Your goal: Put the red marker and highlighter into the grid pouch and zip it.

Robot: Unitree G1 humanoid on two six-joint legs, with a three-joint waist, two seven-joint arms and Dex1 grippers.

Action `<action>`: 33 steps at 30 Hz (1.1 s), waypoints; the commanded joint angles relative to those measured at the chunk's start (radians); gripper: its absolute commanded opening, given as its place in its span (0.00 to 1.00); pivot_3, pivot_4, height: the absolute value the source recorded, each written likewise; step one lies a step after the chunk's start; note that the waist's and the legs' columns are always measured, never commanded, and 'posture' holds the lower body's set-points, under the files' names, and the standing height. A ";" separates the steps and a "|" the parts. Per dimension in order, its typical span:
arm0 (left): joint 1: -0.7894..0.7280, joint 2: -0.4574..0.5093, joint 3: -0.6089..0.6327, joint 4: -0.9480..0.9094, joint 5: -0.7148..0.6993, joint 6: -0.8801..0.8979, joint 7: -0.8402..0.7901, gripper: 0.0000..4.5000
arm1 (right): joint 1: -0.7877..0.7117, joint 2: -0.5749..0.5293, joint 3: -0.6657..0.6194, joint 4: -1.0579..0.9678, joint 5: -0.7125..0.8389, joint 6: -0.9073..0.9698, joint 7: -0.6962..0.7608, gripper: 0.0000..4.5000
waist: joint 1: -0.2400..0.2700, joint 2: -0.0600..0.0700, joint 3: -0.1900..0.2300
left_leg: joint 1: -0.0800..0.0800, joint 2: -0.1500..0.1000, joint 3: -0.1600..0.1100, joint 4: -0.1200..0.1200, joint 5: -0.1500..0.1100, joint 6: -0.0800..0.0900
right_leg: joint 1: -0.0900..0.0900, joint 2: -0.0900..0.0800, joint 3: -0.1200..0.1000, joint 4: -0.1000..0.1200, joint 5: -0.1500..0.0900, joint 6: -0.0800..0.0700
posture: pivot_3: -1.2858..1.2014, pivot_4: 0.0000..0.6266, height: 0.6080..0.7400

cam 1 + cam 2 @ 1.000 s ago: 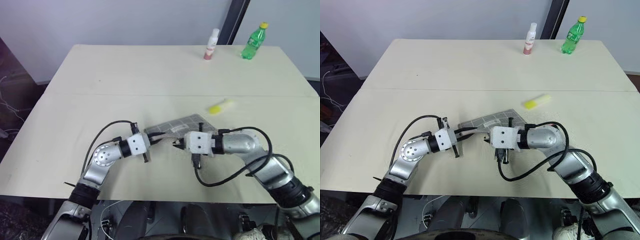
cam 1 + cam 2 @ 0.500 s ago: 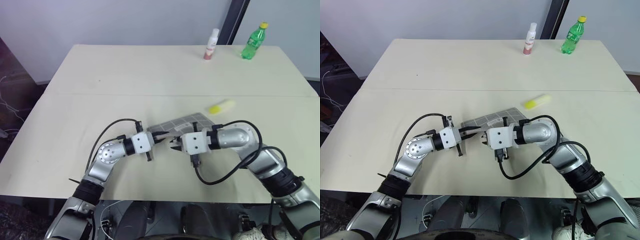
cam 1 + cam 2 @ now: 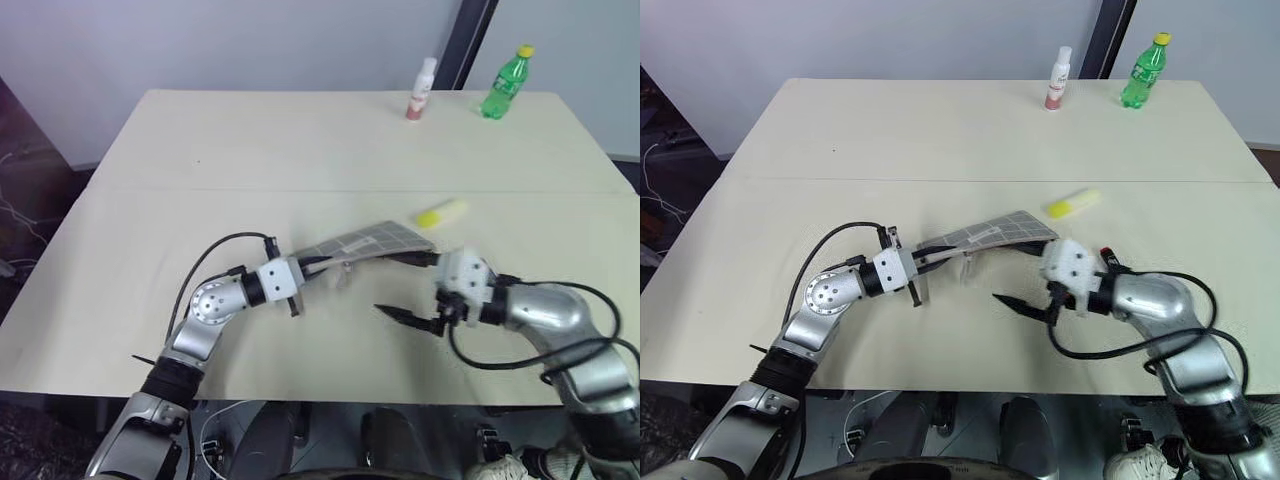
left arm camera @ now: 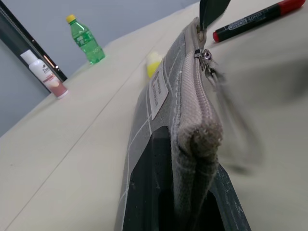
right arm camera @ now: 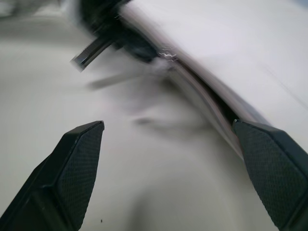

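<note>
The grid pouch [image 3: 375,240] will open wide along the zipper edges when the robot pushes the red marker in, because a dark gap [image 5: 222,104] shows between the zipper edges.
My left gripper [image 3: 312,267] is shut on the near end of the grid pouch [image 3: 372,241], holding it off the table with its zipper edge up [image 4: 197,110]. The zipper pull [image 4: 204,55] hangs near my left gripper. To the right of the pouch, my right gripper [image 3: 397,285] stands wide open with one finger right at the pouch's zipper edge and nothing between its fingers [image 5: 77,168]. The pale-yellow highlighter [image 3: 441,213] lies on the table beyond the pouch. The red marker [image 4: 252,17] rests on the table past the pouch's far end, close to the right gripper.
A green bottle [image 3: 503,82] with a yellow cap and a white-and-pink bottle [image 3: 421,89] stand at the table's far edge. The cream table [image 3: 200,150] has wide bare room on the left and in the middle.
My right gripper has opened, let go at the pouch's zipper edge and swung to the right. The pouch's far end now hangs lifted. The left gripper has kept its hold.
</note>
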 commanded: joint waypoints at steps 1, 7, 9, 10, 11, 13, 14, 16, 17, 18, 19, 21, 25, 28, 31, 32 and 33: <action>0.001 0.009 0.029 -0.032 -0.024 -0.002 0.014 0.00 | 0.007 0.044 -0.119 -0.051 0.113 0.031 -0.083 0.99 | -0.003 0.000 0.000 | 0.000 0.000 0.000 0.000 0.000 0.000 | -0.001 0.000 0.000 0.000 0.000 0.000 | 0.52 0.24 1.00; 0.001 0.001 0.037 -0.024 -0.031 -0.011 0.033 0.00 | -0.025 0.099 -0.185 -0.044 0.126 0.058 -0.242 0.99 | -0.001 0.001 0.000 | 0.000 0.000 0.000 0.000 0.000 0.000 | -0.002 0.000 0.002 0.000 -0.001 -0.003 | 0.52 0.24 1.00; -0.001 -0.001 0.035 -0.023 -0.031 -0.013 0.035 0.00 | -0.011 0.080 -0.193 -0.026 0.076 0.045 -0.272 0.99 | 0.002 0.001 0.000 | -0.001 -0.001 0.000 -0.001 0.000 0.000 | -0.002 -0.001 0.002 0.000 -0.001 -0.003 | 0.52 0.24 1.00; -0.001 -0.002 0.035 -0.022 -0.031 -0.013 0.036 0.00 | -0.003 0.070 -0.194 -0.018 0.052 0.037 -0.281 0.99 | 0.003 0.001 0.000 | -0.001 -0.001 0.000 -0.001 0.000 0.000 | -0.002 -0.001 0.002 -0.001 -0.001 -0.003 | 0.52 0.24 1.00; -0.002 -0.002 0.034 -0.023 -0.034 -0.014 0.034 0.00 | 0.008 0.060 -0.204 -0.009 0.037 0.036 -0.289 0.99 | 0.004 0.001 0.000 | -0.001 -0.001 0.000 -0.001 0.000 0.000 | -0.002 -0.001 0.002 -0.001 -0.001 -0.003 | 0.52 0.24 1.00; -0.003 -0.002 0.032 -0.022 -0.037 -0.014 0.031 0.00 | 0.024 0.051 -0.221 -0.003 0.024 0.046 -0.308 0.99 | 0.004 0.001 0.000 | -0.001 -0.001 0.000 -0.001 0.000 0.000 | -0.002 -0.001 0.001 -0.001 -0.001 -0.003 | 0.52 0.24 1.00; -0.005 -0.001 0.032 -0.020 -0.038 -0.014 0.029 0.00 | 0.032 0.050 -0.227 -0.007 0.016 0.060 -0.327 0.99 | 0.003 0.001 0.000 | -0.001 -0.001 0.001 -0.001 0.000 0.000 | -0.002 -0.001 0.001 -0.001 -0.001 -0.003 | 0.52 0.24 1.00; -0.008 0.000 0.031 -0.017 -0.038 -0.016 0.026 0.00 | 0.060 0.042 -0.230 -0.022 0.015 0.084 -0.333 0.99 | 0.001 0.001 0.000 | -0.001 -0.001 0.001 -0.001 0.000 0.000 | -0.002 -0.001 0.001 -0.001 -0.001 -0.003 | 0.52 0.24 1.00; -0.009 0.000 0.032 -0.017 -0.040 -0.014 0.025 0.00 | 0.077 0.037 -0.232 -0.028 0.012 0.098 -0.336 0.99 | 0.001 0.001 0.000 | -0.001 -0.001 0.001 -0.001 0.000 0.000 | -0.002 -0.001 0.001 -0.001 -0.001 -0.003 | 0.52 0.24 1.00; -0.010 0.000 0.031 -0.016 -0.040 -0.014 0.024 0.00 | 0.096 0.032 -0.240 -0.029 0.008 0.123 -0.349 0.99 | 0.001 0.001 0.000 | -0.001 -0.001 0.001 -0.001 0.000 0.000 | -0.002 -0.001 0.001 -0.001 -0.001 -0.003 | 0.52 0.24 1.00; -0.010 0.000 0.031 -0.016 -0.040 -0.014 0.023 0.00 | 0.109 0.030 -0.246 -0.029 0.006 0.141 -0.360 0.99 | 0.001 0.001 0.000 | -0.001 -0.001 0.001 -0.001 0.000 0.000 | -0.002 -0.001 0.001 -0.001 -0.001 -0.003 | 0.52 0.24 1.00; -0.010 -0.003 0.032 -0.014 -0.045 -0.012 0.021 0.00 | 0.143 0.019 -0.253 -0.026 -0.003 0.174 -0.368 0.99 | 0.001 0.001 0.000 | -0.001 -0.001 0.001 -0.001 0.000 0.000 | -0.002 -0.001 0.001 -0.001 -0.001 -0.003 | 0.52 0.24 1.00; -0.008 -0.005 0.026 -0.012 -0.037 -0.017 0.020 0.00 | 0.175 0.021 -0.275 -0.020 0.011 0.298 -0.420 0.99 | 0.001 0.001 0.000 | -0.001 -0.001 0.001 -0.001 0.000 0.000 | -0.002 -0.001 0.001 -0.001 -0.001 -0.003 | 0.52 0.24 1.00; -0.006 -0.009 0.023 -0.019 -0.034 -0.014 0.021 0.00 | 0.167 0.039 -0.288 0.013 -0.029 0.309 -0.480 0.99 | 0.000 0.001 0.000 | -0.001 -0.001 0.001 -0.001 0.000 0.000 | -0.002 -0.001 0.001 -0.001 -0.002 -0.003 | 0.52 0.24 1.00; -0.006 -0.010 0.023 -0.020 -0.033 -0.014 0.019 0.00 | 0.170 0.053 -0.297 0.036 -0.011 0.384 -0.507 0.87 | 0.000 0.001 0.000 | -0.001 -0.001 0.001 -0.001 0.000 0.000 | -0.002 -0.001 0.001 -0.001 -0.002 -0.004 | 0.52 0.24 1.00; -0.005 -0.010 0.023 -0.021 -0.033 -0.014 0.019 0.00 | 0.181 0.048 -0.288 0.035 -0.004 0.412 -0.498 0.79 | 0.001 0.001 0.000 | -0.001 -0.001 0.001 -0.001 0.000 0.000 | -0.002 -0.001 0.001 -0.001 -0.002 -0.004 | 0.52 0.24 1.00; -0.005 -0.009 0.024 -0.021 -0.033 -0.014 0.019 0.00 | 0.192 0.041 -0.275 0.031 -0.002 0.430 -0.486 0.69 | 0.001 0.001 0.000 | -0.001 -0.001 0.001 -0.001 0.000 0.000 | -0.002 -0.001 0.001 -0.001 -0.002 -0.004 | 0.52 0.24 1.00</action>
